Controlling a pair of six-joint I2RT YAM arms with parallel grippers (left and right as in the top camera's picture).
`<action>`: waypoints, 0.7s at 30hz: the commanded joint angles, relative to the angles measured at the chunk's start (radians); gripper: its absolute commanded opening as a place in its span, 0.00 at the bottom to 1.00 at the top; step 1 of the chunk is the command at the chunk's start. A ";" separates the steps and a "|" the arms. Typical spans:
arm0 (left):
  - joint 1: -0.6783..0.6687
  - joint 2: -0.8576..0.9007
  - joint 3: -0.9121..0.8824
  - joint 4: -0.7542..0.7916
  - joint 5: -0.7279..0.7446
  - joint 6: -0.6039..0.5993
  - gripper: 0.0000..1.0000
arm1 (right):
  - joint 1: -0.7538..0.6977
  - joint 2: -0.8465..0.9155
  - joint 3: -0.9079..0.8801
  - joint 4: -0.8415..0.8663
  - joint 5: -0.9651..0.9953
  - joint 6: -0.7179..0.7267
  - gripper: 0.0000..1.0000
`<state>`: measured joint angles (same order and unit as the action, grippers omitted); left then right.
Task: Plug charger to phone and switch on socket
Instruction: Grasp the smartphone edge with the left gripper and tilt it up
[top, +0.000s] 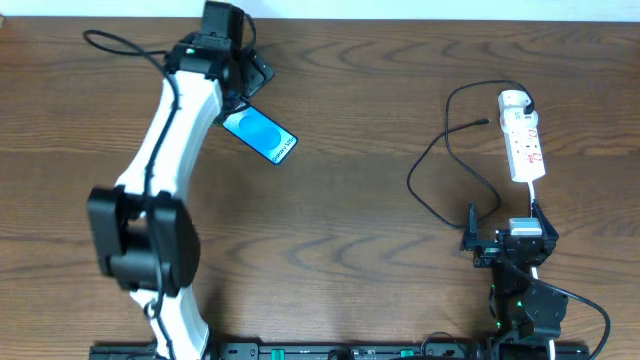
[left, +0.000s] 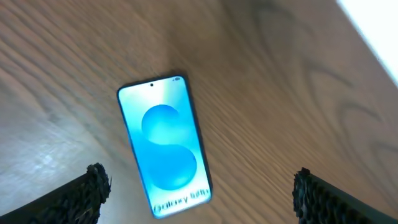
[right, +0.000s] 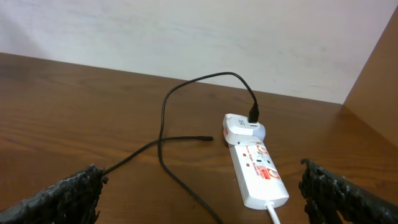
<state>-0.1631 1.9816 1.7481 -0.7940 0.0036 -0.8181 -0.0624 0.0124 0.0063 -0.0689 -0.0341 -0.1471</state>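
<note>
I should now go down until my left gripper's open fingers, which span the phone's narrow width, are on either side of both long edges, and then close them.
The phone lies flat on the table at the back left, blue screen up with "Galaxy" text; it also shows in the left wrist view. My left gripper is open above it, fingers wide on either side, not touching; in the overhead view the gripper sits just behind the phone. The white socket strip lies at the right, also in the right wrist view. The black charger cable loops from an adapter on the strip; its plug tip lies free on the table. My right gripper is open and empty, near the strip's cord end.
The white power cord runs from the strip toward my right arm. A white wall edges the table at the back. The left arm stretches across the left side of the table.
</note>
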 joint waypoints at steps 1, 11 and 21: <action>0.005 0.076 0.017 0.004 -0.024 -0.059 0.96 | 0.004 -0.006 -0.001 -0.003 -0.009 -0.004 0.99; 0.005 0.207 0.017 0.026 -0.021 -0.106 0.96 | 0.004 -0.006 -0.001 -0.003 -0.009 -0.004 0.99; -0.007 0.281 0.017 0.026 -0.010 -0.146 0.96 | 0.004 -0.006 -0.001 -0.003 -0.009 -0.004 0.99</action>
<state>-0.1650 2.2242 1.7481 -0.7650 0.0010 -0.9428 -0.0624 0.0124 0.0063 -0.0689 -0.0341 -0.1471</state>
